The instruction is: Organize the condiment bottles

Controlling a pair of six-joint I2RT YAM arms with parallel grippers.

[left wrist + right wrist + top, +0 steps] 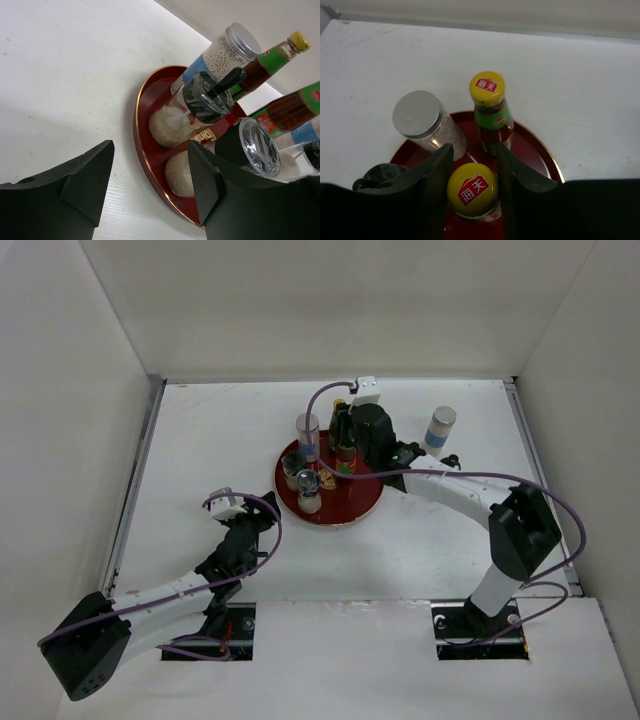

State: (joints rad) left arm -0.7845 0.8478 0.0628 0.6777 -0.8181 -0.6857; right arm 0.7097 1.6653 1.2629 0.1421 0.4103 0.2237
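Note:
The held sauce bottle (346, 461) is upright, and there is open plate (325, 452) beside the silver-lidded shaker. I should keep moving the bottle toward that gap with my right gripper and let go of it there.
A round red plate (352, 512) near the table's middle holds several condiment bottles. My right gripper (473, 150) reaches over it from the right, shut on a dark sauce bottle (472, 189) with a yellow cap. That bottle is held upright just above the plate (535, 150). Just beyond it stand a second sauce bottle (490, 110) with a green neck and a silver-lidded shaker (420, 117). My left gripper (150, 150) is open and empty, low at the plate's left rim (142, 125). A black-capped shaker (207, 95) and a bead-filled shaker (220, 55) stand in front of it.
One blue-labelled shaker (439, 428) stands on the table with black-capped shakers beside it, right of the plate and behind my right arm. White walls close in the table at the back and on both sides. A purple cable loops above each arm.

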